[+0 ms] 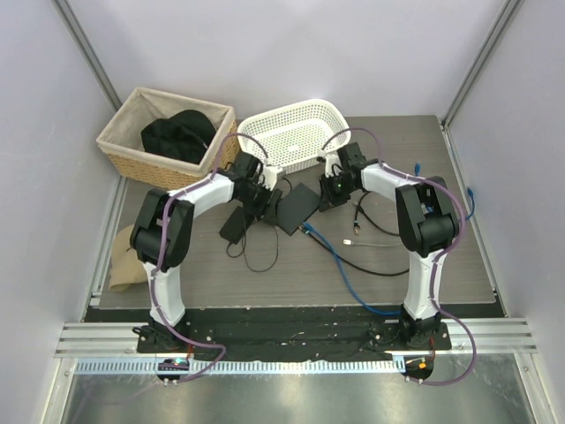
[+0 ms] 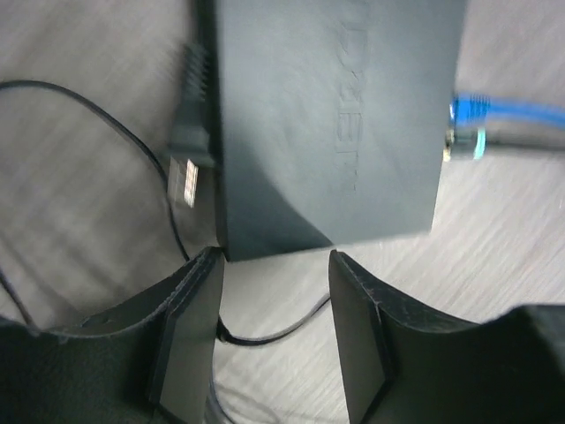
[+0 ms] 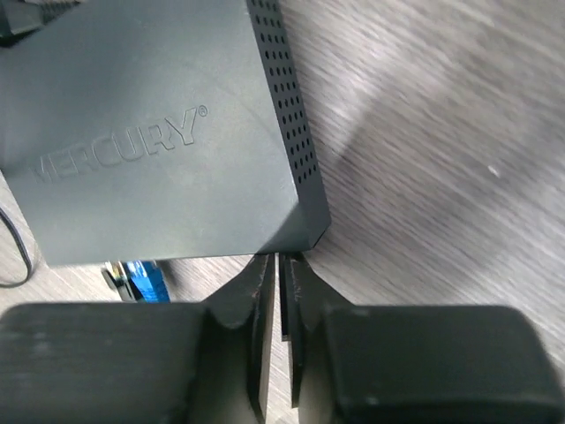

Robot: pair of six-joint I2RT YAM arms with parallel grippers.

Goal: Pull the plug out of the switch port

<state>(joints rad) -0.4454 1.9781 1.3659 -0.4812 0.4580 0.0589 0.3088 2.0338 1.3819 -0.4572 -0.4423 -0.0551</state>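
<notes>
The switch lies loose with the blue plug in its edge (image 2: 470, 109), so next my left gripper steadies the switch's near corner (image 2: 237, 240) while my right gripper takes the plug.
The switch (image 1: 296, 208) is a flat black box lying mid-table between my two grippers. A blue plug (image 2: 472, 110) sits in its edge, its blue cable (image 1: 340, 256) running toward the near right; the plug (image 3: 146, 281) also peeks out below the switch in the right wrist view. My left gripper (image 2: 274, 291) is open, its fingers just short of the switch's (image 2: 327, 124) near corner, nothing between them. My right gripper (image 3: 281, 265) is shut with empty jaws, its tips at a corner of the switch (image 3: 159, 132).
A loose black plug (image 2: 185, 168) lies beside the switch's left edge. A black power adapter (image 1: 234, 225) and thin black cables (image 1: 371, 221) lie around it. Behind stand a wicker basket (image 1: 168, 137) and a white plastic basket (image 1: 291, 132). Tan cloth (image 1: 124, 256) lies on the table at the left edge.
</notes>
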